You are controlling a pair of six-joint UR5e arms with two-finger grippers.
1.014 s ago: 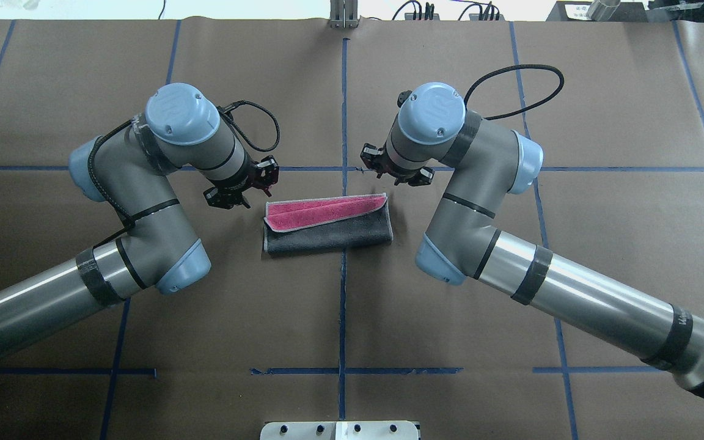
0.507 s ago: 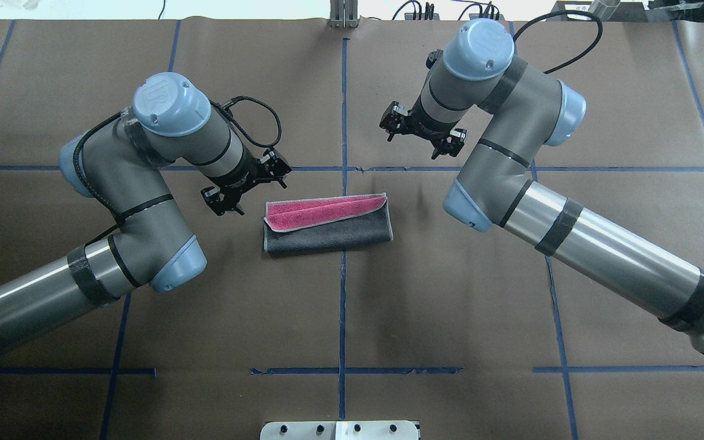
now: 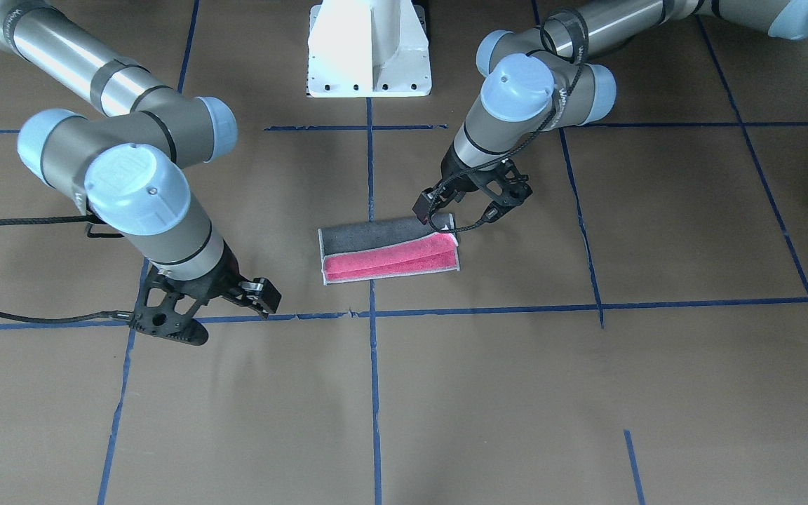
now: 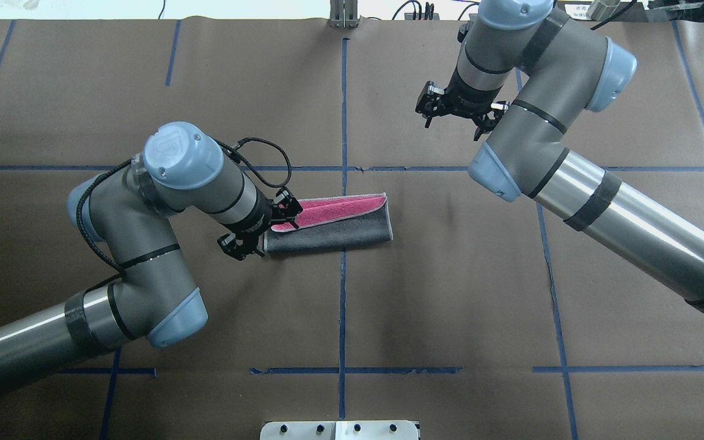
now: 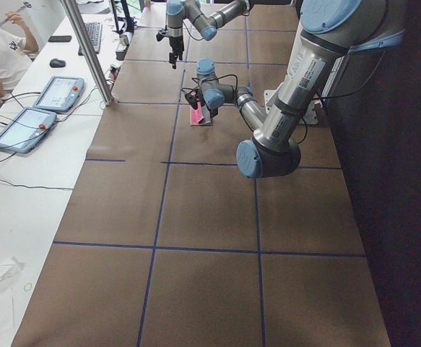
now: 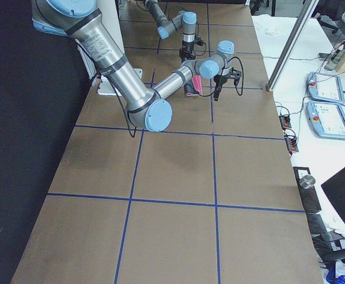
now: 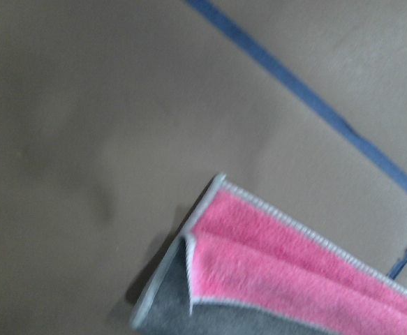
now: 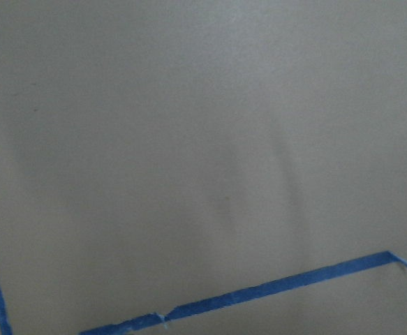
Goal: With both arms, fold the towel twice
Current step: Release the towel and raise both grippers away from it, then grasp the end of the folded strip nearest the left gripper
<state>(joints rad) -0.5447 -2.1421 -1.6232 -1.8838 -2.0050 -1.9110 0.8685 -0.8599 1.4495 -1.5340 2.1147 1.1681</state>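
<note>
My gripper is about to lift this end and fold it over. The towel's layers (image 3: 445,245) will spread apart then, because the pink flap's edge (image 7: 191,272) lies loose over the grey layer.
The towel (image 4: 333,229) lies near the table's middle, folded into a long strip, grey with a pink-red band along its far side; it also shows in the front view (image 3: 390,256). My left gripper (image 4: 260,226) is open at the strip's left end, one finger over the towel and the other just off that end, and holds nothing; it also shows in the front view (image 3: 461,210). The left wrist view shows that end's corner (image 7: 259,279) close below. My right gripper (image 4: 456,116) is open and empty, raised far from the towel at the far right; it also shows in the front view (image 3: 211,312).
Brown paper with a grid of blue tape lines (image 4: 343,293) covers the table. The white pedestal base (image 3: 369,52) stands at the robot's side. Tablets (image 5: 55,92) and an operator (image 5: 1,43) are beyond the table's far edge, past a metal post (image 5: 87,50).
My left gripper has moved right and down to the towel's left end. My right arm has swung away from the towel toward the far right. The towel has not moved.
</note>
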